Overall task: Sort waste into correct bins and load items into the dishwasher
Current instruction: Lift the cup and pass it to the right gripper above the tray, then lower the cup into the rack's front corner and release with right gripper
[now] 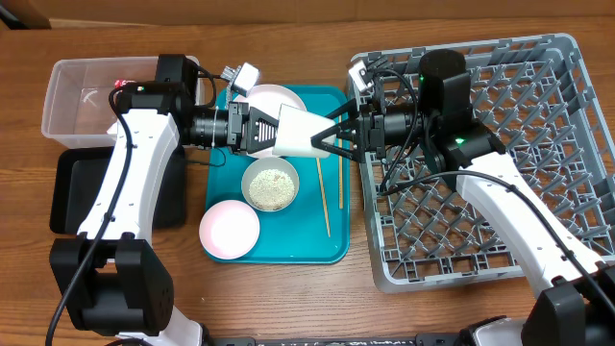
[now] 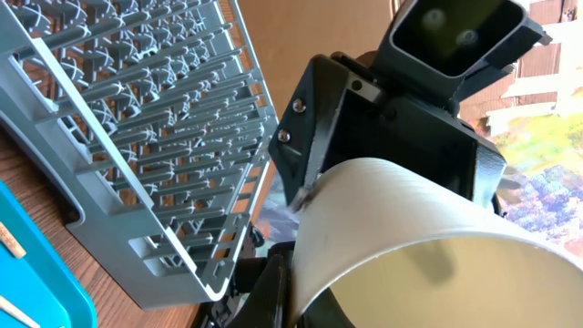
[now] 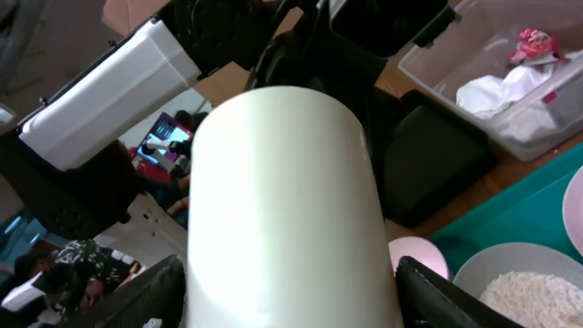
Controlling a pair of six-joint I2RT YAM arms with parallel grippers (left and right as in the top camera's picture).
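Observation:
My right gripper should take the closed end of the white cup and put the cup rim-down in the dish rack, because my left gripper is holding the cup by its rim.
My left gripper is shut on the rim of the white cup, which it holds on its side above the teal tray. In the left wrist view one finger lies along the cup's outer wall. My right gripper is open and straddles the cup's closed end. In the right wrist view its fingers flank the cup, with a thin gap on the right. The grey dish rack stands at the right.
On the teal tray are a bowl of rice, a pink plate, a partly hidden white plate and two chopsticks. The clear tub holds a napkin and a red wrapper. The black tray lies at the left.

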